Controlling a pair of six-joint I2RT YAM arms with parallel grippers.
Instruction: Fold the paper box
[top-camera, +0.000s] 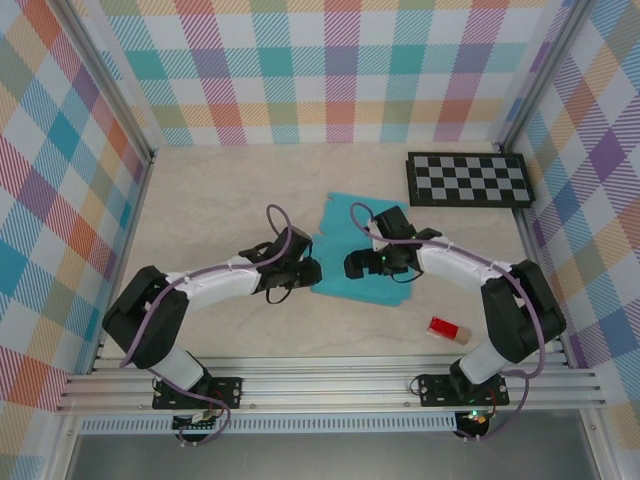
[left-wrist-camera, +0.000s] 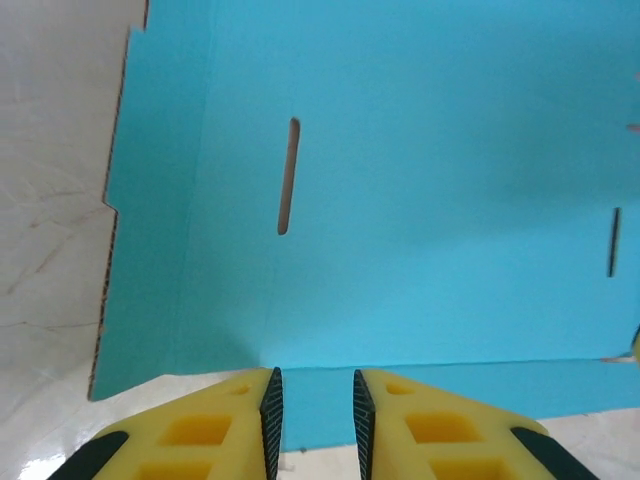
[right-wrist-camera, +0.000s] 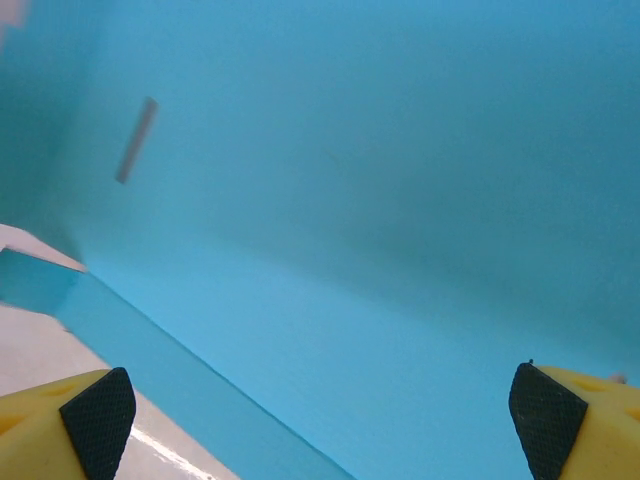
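I expect that when I turn the box, its far panel (top-camera: 350, 207) will bend at the crease and trail along, because the notch in the paper box's side (top-camera: 319, 233) marks that crease.
The paper box (top-camera: 343, 222) lies unfolded in the middle of the table, teal face up. My left gripper (top-camera: 308, 272) is at its near left edge, low over the table. In the left wrist view a narrow gap shows between the left gripper's (left-wrist-camera: 317, 415) jaws. The fold line of the teal card (left-wrist-camera: 420, 180) and its edge flap run across that gap, and nothing is pinched. My right gripper (top-camera: 352, 265) hangs over the card's near middle. Its fingers (right-wrist-camera: 98, 420) stand wide apart above the teal sheet (right-wrist-camera: 380, 200), holding nothing.
A black-and-white checkerboard (top-camera: 468, 180) lies at the back right. A small red block (top-camera: 449, 329) sits at the front right beside the right arm. Plaid walls close three sides. Bare table lies left of the card (top-camera: 200, 215). The card has narrow slots (left-wrist-camera: 288, 175).
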